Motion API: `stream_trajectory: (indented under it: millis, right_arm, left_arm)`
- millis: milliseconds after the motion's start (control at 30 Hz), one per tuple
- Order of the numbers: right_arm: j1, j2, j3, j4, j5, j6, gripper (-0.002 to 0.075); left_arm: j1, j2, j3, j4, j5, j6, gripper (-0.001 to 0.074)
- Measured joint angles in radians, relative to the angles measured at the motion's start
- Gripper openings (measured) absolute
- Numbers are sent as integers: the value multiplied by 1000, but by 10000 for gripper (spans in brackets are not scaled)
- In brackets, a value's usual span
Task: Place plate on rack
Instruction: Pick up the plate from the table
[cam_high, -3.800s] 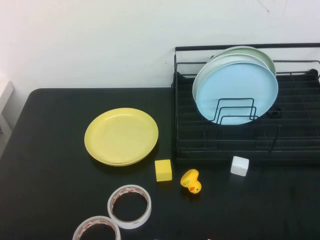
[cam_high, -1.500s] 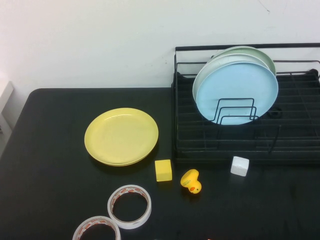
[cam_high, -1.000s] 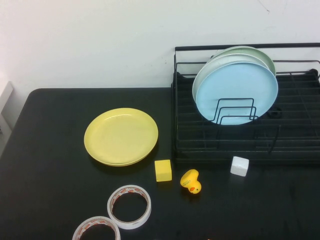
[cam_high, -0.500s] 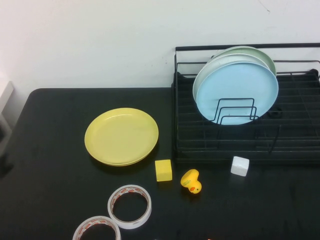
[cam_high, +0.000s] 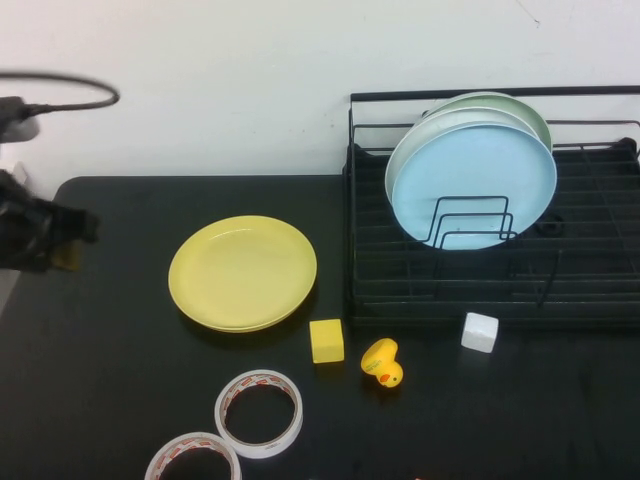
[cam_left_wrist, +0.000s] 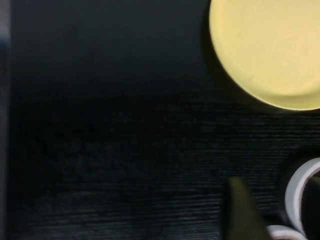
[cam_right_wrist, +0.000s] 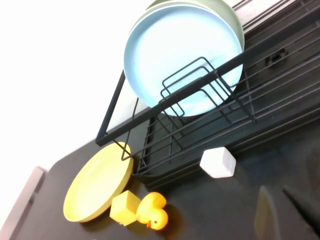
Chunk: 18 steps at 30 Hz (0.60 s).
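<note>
The way (cam_high: 132, 262) between my open left gripper and the yellow plate's nearest rim (cam_high: 173, 281) is free, so I should keep going in until the fingers are on both sides of that rim.
The yellow plate (cam_high: 243, 272) lies flat on the black table, left of the black wire rack (cam_high: 590, 290). It also shows in the left wrist view (cam_left_wrist: 270, 50) and the right wrist view (cam_right_wrist: 97, 185). My left gripper (cam_high: 70, 240) hovers at the table's left edge, well left of the plate. In the left wrist view (cam_left_wrist: 275, 205) it is open, empty and blurred. My right gripper (cam_right_wrist: 282, 212) is out of the high view. It is closed and empty over the table in front of the rack (cam_right_wrist: 290, 85).
A light blue plate (cam_high: 475, 185) and a pale green plate (cam_high: 520, 105) stand in the rack. A yellow cube (cam_high: 327, 340), a rubber duck (cam_high: 382, 362) and a white cube (cam_high: 480, 332) sit before it. Two tape rolls (cam_high: 259, 412) (cam_high: 193, 460) lie near the front edge.
My left arm has swung into the high view at the table's left edge. The plate and the other things have not moved.
</note>
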<state>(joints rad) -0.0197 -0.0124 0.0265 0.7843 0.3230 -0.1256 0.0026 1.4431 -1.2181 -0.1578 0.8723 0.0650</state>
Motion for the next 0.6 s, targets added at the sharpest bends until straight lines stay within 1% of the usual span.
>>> stream_trajectory:
  millis: [67, 133, 200, 267, 400, 533, 600]
  right_arm:
    - [0, 0, 0, -2, 0, -4, -2]
    - [0, 0, 0, -2, 0, -7, -2]
    - [0, 0, 0, -2, 0, -8, -2]
    - [0, 0, 0, -2, 0, -8, -2]
    - [0, 0, 0, -2, 0, -8, -2]
    - [0, 0, 0, -2, 0, -8, -2]
    - [0, 0, 0, -2, 0, -8, -2]
  left_arm:
    - [0, 94, -78, -7, 60, -50, 312]
    - [0, 175, -143, -43, 101, -71, 389]
    - [0, 252, -204, -93, 128, -74, 431]
    - [0, 329, -251, -142, 153, -75, 450]
    - [0, 441, -290, -205, 147, -78, 461]
    - [0, 509, -299, -238, 91, -84, 458]
    - [0, 535, -299, -242, 54, -84, 441]
